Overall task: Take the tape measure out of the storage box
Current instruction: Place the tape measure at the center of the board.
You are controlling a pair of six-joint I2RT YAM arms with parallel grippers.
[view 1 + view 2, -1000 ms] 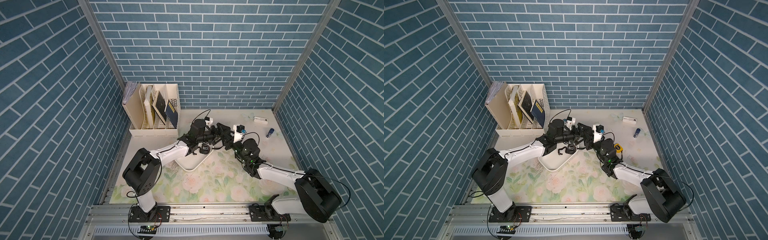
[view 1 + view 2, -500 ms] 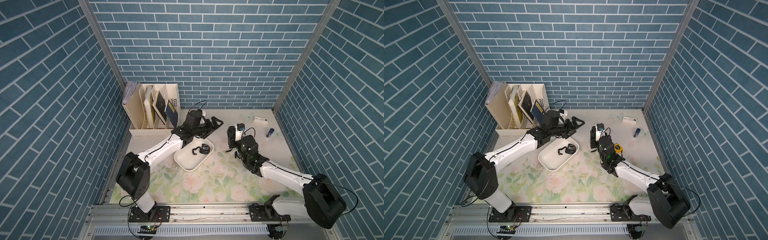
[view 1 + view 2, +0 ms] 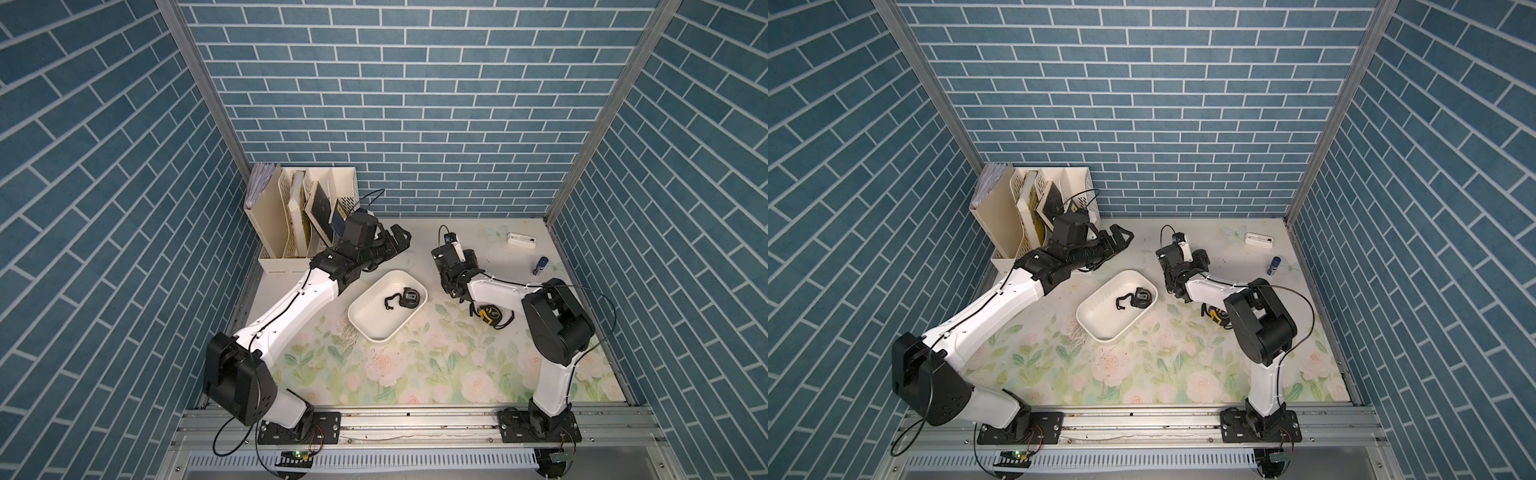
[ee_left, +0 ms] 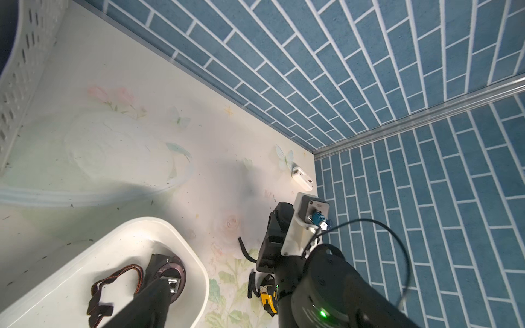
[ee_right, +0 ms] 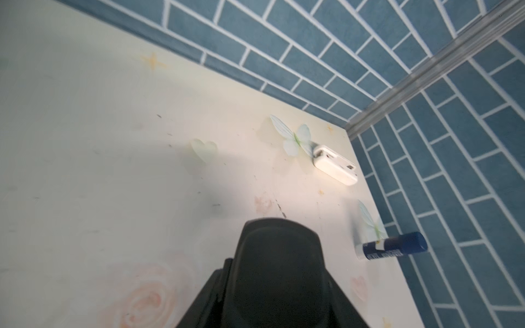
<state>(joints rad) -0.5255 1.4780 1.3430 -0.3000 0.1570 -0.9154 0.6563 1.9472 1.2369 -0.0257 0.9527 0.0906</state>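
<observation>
The tape measure in my right gripper is hanging above open mat (image 5: 205, 248), clear of the storage box. I should go on moving it down until it rests there before letting go.
The white storage box (image 3: 370, 322) lies mid-table in both top views. A black round tape measure (image 3: 410, 298) with a looped strap rests in its far end. It also shows in the left wrist view as the tape measure (image 4: 166, 268), partly behind one of my left fingers (image 4: 150, 301). A yellow and black tape measure (image 3: 490, 313) lies on the mat outside the box, beside my right arm. My left gripper (image 3: 402, 240) hovers open and empty behind the box. My right gripper (image 3: 470, 258) is right of the box; its jaws read as one dark mass (image 5: 278, 255).
A cream slotted file holder (image 3: 307, 224) with books stands at the back left, close to my left wrist. A small white device (image 3: 520, 240) and a blue tube (image 3: 540, 266) lie at the back right. Blue brick walls close in three sides.
Both grippers have left the far end of the box. My left arm drew back toward the file holder and opened a little wider; my right arm drew right. The black tape measure stayed in the box.
</observation>
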